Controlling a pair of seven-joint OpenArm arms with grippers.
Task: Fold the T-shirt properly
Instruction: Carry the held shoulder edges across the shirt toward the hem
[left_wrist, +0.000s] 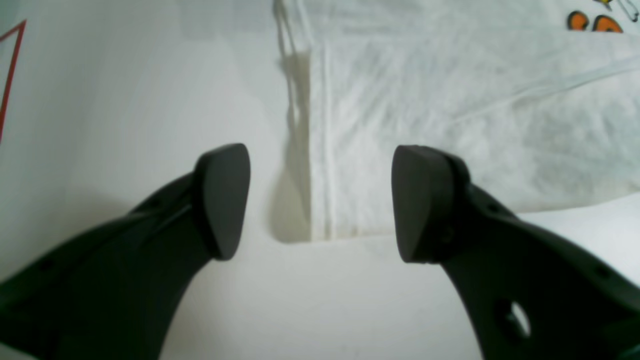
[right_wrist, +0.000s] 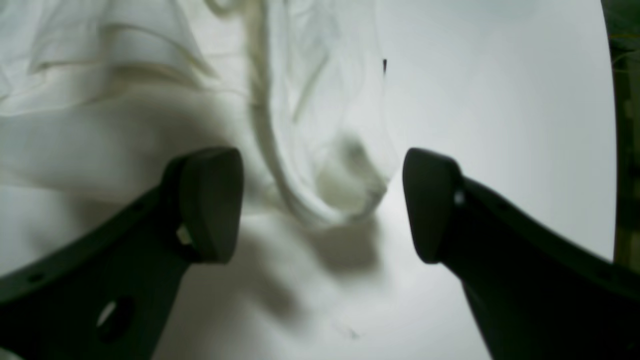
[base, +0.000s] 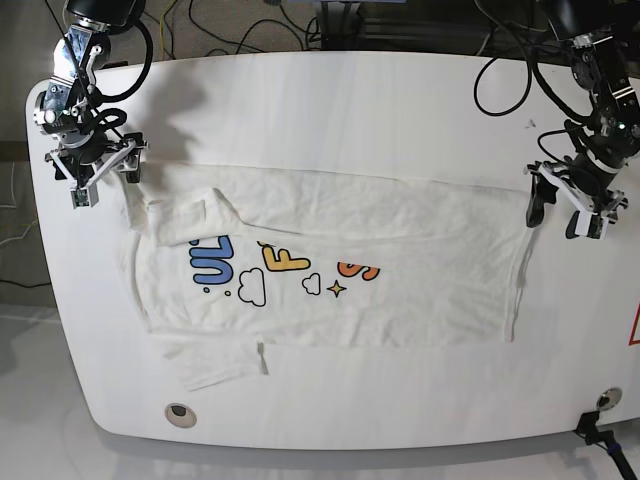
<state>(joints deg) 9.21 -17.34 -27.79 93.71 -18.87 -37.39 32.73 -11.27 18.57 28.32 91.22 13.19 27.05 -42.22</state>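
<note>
I am about to pull the white T-shirt (base: 420, 290) by its near corners. One side (base: 360, 205) of the T-shirt, with its sleeve, lies folded flat over the print, so I expect the T-shirt to slide along in one piece and keep its fold.
The white T-shirt (base: 420, 300) lies flat across the table (base: 350, 100), its upper part folded down over the coloured print, with a sleeve sticking out at the lower left. My left gripper (base: 556, 215) hovers open at the shirt's right edge. In the left wrist view it (left_wrist: 320, 205) straddles a hemmed corner of the T-shirt (left_wrist: 380, 150), holding nothing. My right gripper (base: 105, 182) stands open at the shirt's upper left corner. In the right wrist view it (right_wrist: 320, 205) frames a rumpled bit of the T-shirt (right_wrist: 325, 165), and no fabric is pinched.
Cables run along the table's far edge (base: 300, 40). A red marking (base: 634, 330) sits at the right edge and shows as a red line (left_wrist: 12, 65) in the left wrist view. A small round hole (base: 180, 411) is near the front left, a black fitting (base: 600, 430) at the front right.
</note>
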